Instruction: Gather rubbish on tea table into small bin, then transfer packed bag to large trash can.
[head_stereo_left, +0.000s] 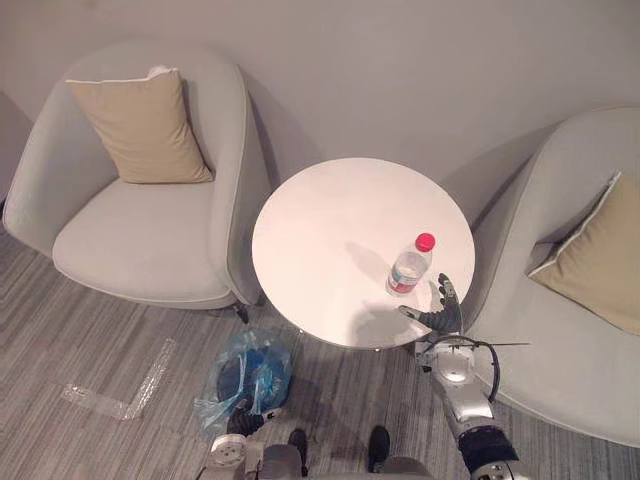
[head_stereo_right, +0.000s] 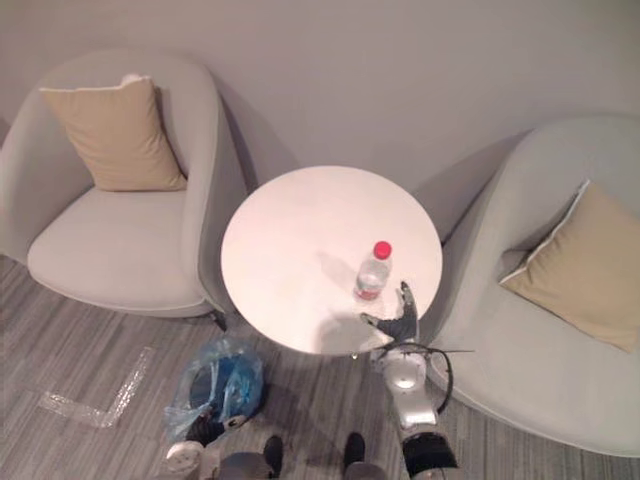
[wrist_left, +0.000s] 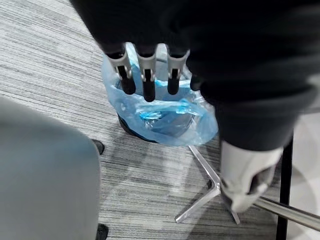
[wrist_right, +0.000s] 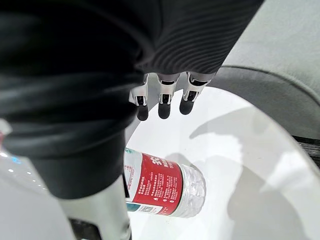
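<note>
Loose edges (head_stereo_left: 212, 413) hang over the small bin's rim. The blue bag (head_stereo_left: 250, 372) will come free and leave the bin behind when I lift the bag.
A clear plastic bottle (head_stereo_left: 409, 268) with a red cap and red label stands upright on the round white tea table (head_stereo_left: 330, 230), near its front right edge. My right hand (head_stereo_left: 441, 314) is open just in front of and to the right of the bottle, fingers (wrist_right: 160, 102) straight and apart from it. The bottle (wrist_right: 162, 187) shows close by the thumb in the right wrist view. On the floor left of the table's base stands a small dark bin lined with a blue bag (head_stereo_left: 248, 375). My left hand (wrist_left: 145, 75) hangs open above the bag (wrist_left: 160, 112).
A grey armchair (head_stereo_left: 140, 230) with a tan cushion stands left of the table, another armchair (head_stereo_left: 570, 330) to the right. A strip of clear plastic (head_stereo_left: 115, 395) lies on the grey carpet at the left. The table's metal legs (wrist_left: 210, 190) spread beside the bin.
</note>
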